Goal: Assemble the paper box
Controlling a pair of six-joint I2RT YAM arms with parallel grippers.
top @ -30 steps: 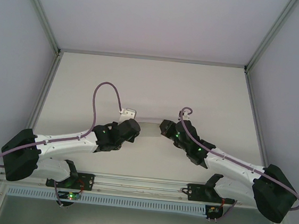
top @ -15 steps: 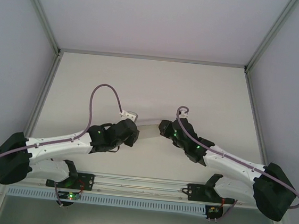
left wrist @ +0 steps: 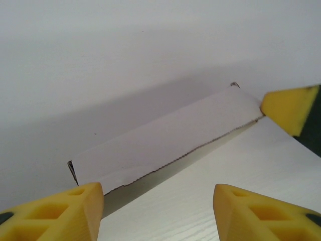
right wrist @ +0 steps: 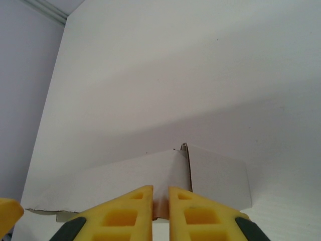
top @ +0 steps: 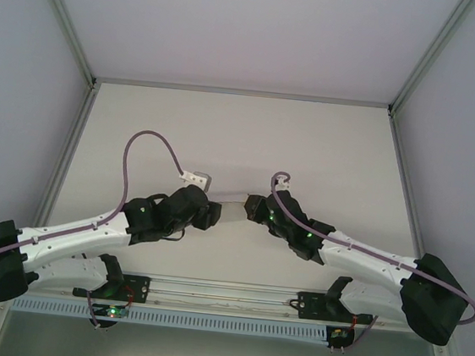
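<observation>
Next, I move my open left gripper back to the panel's loose end corner (left wrist: 74, 169) and pinch there, because it is too far in along the long panel (left wrist: 165, 134).
The paper box (top: 232, 199) shows as a thin white strip between the two grippers near the table's middle. In the left wrist view a white panel with a rough lower edge (left wrist: 165, 138) stands up from the table ahead of my left gripper (left wrist: 158, 211), which is open with nothing between its yellow fingers. My right gripper (right wrist: 160, 201) is shut on the box's lower corner edge, where the long panel (right wrist: 115, 183) meets a folded side flap (right wrist: 218, 178). From above, the left gripper (top: 213, 214) sits just left of the box and the right gripper (top: 251, 207) at its right end.
The white table (top: 242, 136) stretches out behind the box, bounded by grey walls and metal frame posts (top: 63, 15). A purple cable (top: 152, 139) loops above the left arm. One yellow finger of the right gripper (left wrist: 291, 108) appears in the left wrist view.
The left arm has swung back toward the left, its gripper rising slightly but staying beside the box. The right gripper has shifted a little left, still holding the box.
</observation>
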